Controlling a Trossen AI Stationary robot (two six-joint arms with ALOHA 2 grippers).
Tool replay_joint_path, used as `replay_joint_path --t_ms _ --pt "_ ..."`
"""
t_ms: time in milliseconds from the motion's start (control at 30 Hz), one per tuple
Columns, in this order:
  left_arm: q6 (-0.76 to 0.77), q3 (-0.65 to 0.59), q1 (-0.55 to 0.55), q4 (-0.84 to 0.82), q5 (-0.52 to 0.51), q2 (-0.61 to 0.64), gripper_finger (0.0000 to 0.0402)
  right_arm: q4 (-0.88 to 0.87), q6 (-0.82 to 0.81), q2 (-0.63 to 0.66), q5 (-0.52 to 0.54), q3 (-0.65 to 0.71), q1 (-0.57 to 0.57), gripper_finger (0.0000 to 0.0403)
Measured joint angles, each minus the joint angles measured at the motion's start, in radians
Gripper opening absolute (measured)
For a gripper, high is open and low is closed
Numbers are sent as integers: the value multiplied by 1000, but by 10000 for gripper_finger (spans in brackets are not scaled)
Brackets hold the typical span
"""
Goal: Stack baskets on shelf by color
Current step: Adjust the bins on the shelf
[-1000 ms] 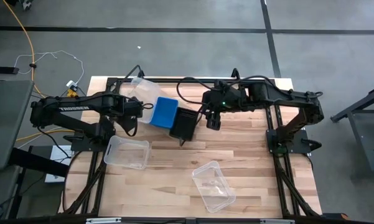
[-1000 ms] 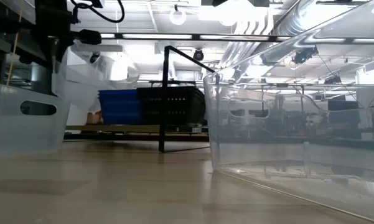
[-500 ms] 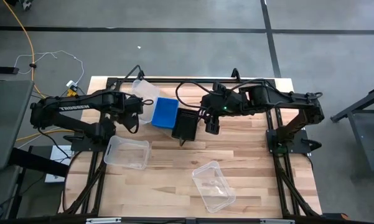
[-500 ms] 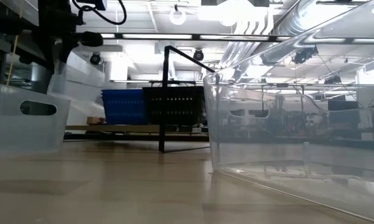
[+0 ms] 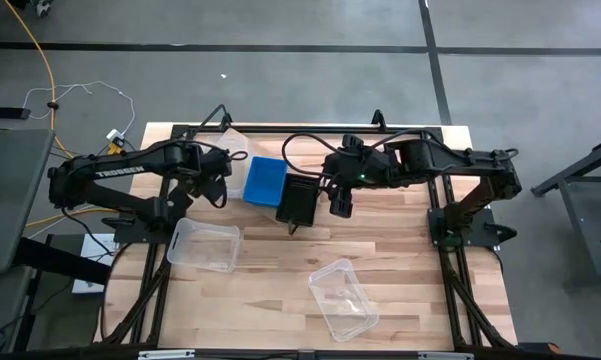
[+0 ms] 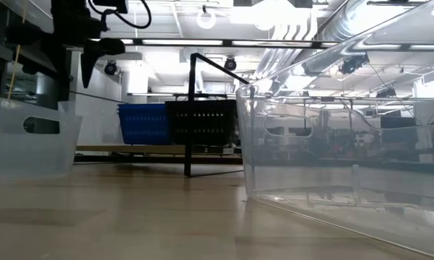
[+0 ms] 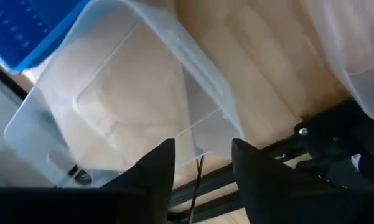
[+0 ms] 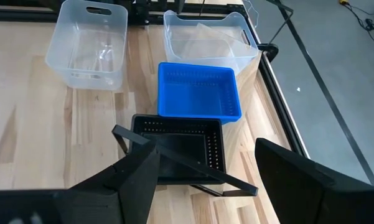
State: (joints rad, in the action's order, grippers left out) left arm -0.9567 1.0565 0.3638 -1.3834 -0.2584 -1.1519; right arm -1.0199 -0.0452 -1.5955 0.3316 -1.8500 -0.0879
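The blue basket touches the black basket's rim with its edge, so I expect the blue basket to turn along when I push the black basket with my right gripper.
Three baskets stand side by side at the far middle of the table, by the shelf's black frame: a clear one, a blue one and a black slatted one. In the low view the blue and black baskets rest on a low wood panel. My left gripper hangs open, pointing down over the clear basket's near end, and I see no touch. My right gripper stands open above the black basket's right side, holding nothing.
Two more clear baskets lie on the table, one near the left side and one near the front middle. A thin black bar crosses above the black basket. Bare wood lies between the two loose baskets.
The clear basket hung tilted and raised at my left gripper. It has since come down beside the blue basket and lies flat. My left gripper has let it go and stands just above it.
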Motion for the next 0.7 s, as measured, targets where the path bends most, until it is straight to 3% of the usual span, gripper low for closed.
replay_joint_path --t_ms 133,233,400,500,600,700 --pt "56 4 3 -7 -110 0 157 0 0 0 0 0 0 252" --pt "140 42 3 -5 -114 3 146 0 8 0 0 0 0 252" --pt "330 115 2 3 -59 50 66 -15 23 0 -10 0 3 252" --pt "491 118 3 43 22 112 12 -124 14 0 -54 0 3 247" --pt "652 74 -6 153 75 212 9 -214 -49 16 1 59 -9 218" --pt "794 -5 -38 320 116 325 2 -160 -162 114 17 272 -35 152"
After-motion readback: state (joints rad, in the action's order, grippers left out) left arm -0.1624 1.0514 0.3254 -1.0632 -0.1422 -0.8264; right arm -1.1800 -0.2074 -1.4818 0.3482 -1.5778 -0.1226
